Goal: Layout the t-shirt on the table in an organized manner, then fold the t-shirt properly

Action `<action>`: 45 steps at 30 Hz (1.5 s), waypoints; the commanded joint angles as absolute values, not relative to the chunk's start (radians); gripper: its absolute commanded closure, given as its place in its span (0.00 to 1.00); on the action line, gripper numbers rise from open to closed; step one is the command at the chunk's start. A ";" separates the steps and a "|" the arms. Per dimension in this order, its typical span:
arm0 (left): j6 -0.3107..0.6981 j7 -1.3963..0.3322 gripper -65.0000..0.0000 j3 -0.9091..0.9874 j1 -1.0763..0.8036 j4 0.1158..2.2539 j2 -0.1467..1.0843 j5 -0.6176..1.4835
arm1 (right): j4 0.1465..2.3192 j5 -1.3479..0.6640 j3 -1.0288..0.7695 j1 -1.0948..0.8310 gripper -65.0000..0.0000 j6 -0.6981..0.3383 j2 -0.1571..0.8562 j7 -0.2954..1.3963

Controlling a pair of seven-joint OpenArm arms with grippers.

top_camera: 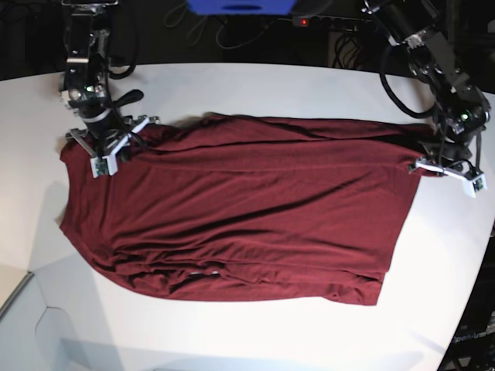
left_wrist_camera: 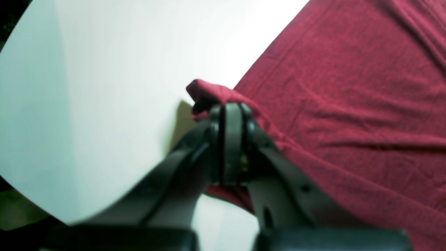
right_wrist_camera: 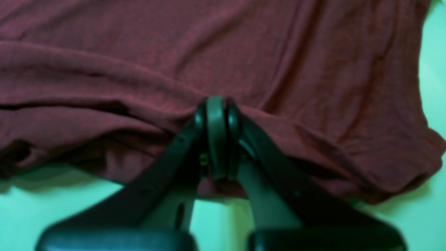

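Note:
My left gripper should open, move back and grip the t-shirt nearer to the lower layer's edge, because it is pinching the t-shirt's fold short of that edge.
The dark maroon t-shirt lies spread lengthwise across the white table, with wrinkles and a doubled layer along its near edge. At the shirt's right end, my left gripper is shut on a bunched corner of fabric. The left wrist view shows that gripper pinching the t-shirt at its edge, beside bare table. My right gripper is at the shirt's far left end. In the right wrist view this gripper is shut on the hem of the t-shirt, just above the table.
Beyond the table's far edge are dark cables, the arm bases and a blue object. The tabletop has a curved rim at the near left and at the right. Bare white surface surrounds the shirt on all sides.

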State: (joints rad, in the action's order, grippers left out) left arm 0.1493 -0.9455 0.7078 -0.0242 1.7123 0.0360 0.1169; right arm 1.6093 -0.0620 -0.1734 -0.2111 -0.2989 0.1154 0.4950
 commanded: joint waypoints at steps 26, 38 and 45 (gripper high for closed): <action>0.147 -0.929 0.99 0.700 0.015 1.692 0.019 0.120 | 1.627 -0.068 -0.182 -0.202 0.75 -0.298 0.145 0.473; 0.147 -0.929 0.88 0.657 -0.116 1.701 0.015 0.122 | 1.627 -0.070 -0.180 -0.200 0.75 -0.298 0.143 0.472; 0.147 -0.929 0.55 0.665 -0.117 1.712 0.015 0.122 | 1.627 -0.071 -0.180 -0.200 0.75 -0.298 0.142 0.472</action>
State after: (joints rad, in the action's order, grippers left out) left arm 0.1497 -0.9413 0.6628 -0.1261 1.6852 0.0032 0.1169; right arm 1.6089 -0.0605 -0.1764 -0.2092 -0.2989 0.1352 0.4965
